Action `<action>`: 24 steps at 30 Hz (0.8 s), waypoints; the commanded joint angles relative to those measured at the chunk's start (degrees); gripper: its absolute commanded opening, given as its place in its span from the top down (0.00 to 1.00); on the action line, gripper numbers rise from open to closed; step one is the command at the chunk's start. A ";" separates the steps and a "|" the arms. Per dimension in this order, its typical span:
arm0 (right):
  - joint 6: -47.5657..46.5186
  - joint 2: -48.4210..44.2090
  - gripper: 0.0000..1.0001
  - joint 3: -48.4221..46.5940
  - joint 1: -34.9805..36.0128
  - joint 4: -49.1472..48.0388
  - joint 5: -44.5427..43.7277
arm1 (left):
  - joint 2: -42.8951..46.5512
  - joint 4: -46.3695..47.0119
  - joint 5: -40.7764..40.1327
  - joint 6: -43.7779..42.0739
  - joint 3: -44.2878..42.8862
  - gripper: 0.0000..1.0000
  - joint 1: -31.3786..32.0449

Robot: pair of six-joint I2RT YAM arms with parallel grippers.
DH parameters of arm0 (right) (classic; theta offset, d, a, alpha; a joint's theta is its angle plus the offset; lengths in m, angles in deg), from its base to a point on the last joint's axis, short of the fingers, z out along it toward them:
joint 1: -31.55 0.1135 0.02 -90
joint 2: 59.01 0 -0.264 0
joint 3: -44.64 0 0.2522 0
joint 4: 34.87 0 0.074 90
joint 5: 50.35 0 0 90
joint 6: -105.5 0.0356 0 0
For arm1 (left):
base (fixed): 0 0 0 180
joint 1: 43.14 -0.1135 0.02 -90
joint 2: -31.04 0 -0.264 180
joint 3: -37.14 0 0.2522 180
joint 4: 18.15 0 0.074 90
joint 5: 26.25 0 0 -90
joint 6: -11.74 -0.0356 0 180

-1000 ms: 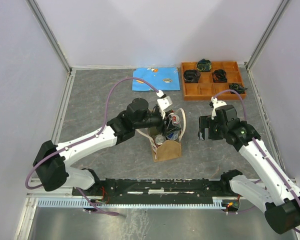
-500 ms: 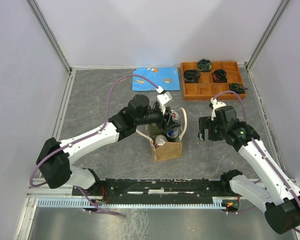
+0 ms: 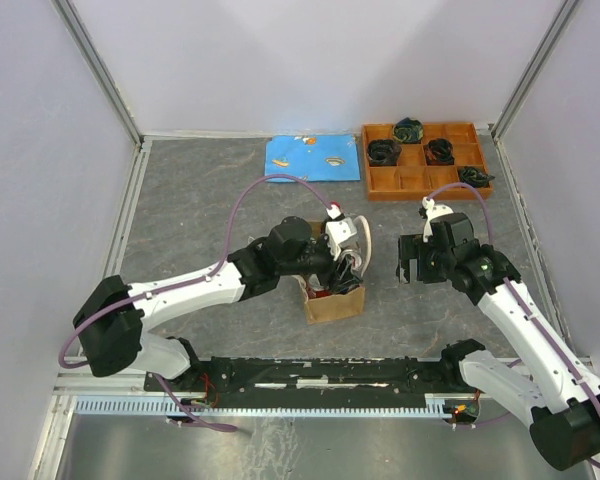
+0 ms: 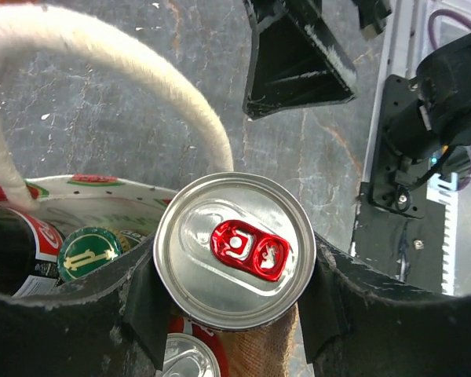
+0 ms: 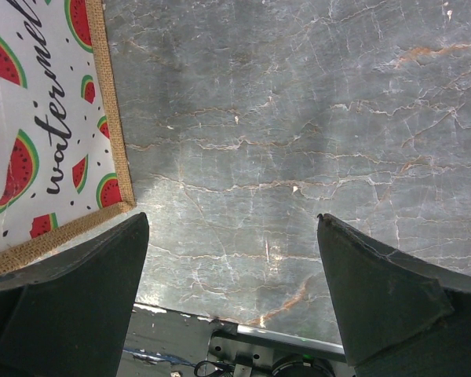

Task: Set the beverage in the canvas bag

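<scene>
My left gripper is holding the silver-topped can (image 4: 235, 250) over the bag's corner (image 4: 261, 345), clear of the green cap and the other can, so it should go on lowering the silver-topped can until that can stands inside.
The tan canvas bag (image 3: 336, 303) stands mid-table with cream handles (image 4: 102, 59). My left gripper (image 3: 340, 268) is shut on a silver-topped beverage can with a red tab (image 4: 234, 250) and holds it over the bag's mouth. Inside the bag I see a green bottle cap (image 4: 85, 254), a red-labelled bottle (image 4: 16, 236) and another can top (image 4: 190, 360). My right gripper (image 3: 412, 262) is open and empty, low over the table to the right of the bag; the bag's watermelon-print side (image 5: 39, 118) shows at the left of its wrist view.
An orange compartment tray (image 3: 427, 160) with dark items sits at the back right. A blue cloth (image 3: 312, 158) lies at the back centre. The metal rail (image 3: 310, 375) runs along the near edge.
My left gripper has swung from the bag's far side toward its near right end, lower over the opening, with the can in it. The right arm has hardly moved.
</scene>
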 commanded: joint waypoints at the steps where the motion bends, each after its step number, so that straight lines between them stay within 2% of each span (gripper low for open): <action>1: 0.37 -0.91 0.04 -0.12 -0.17 -1.35 -0.24 | 3.43 8.19 -5.32 -3.24 1.73 0.97 0.67; 9: 0.33 -1.25 0.04 0.03 -0.17 -0.69 -0.58 | 2.87 14.71 -12.38 -3.97 6.85 0.97 0.96; 24: 0.45 -0.82 0.04 0.05 -0.17 -1.00 -0.43 | -0.16 22.08 -16.17 -2.52 11.07 0.97 3.43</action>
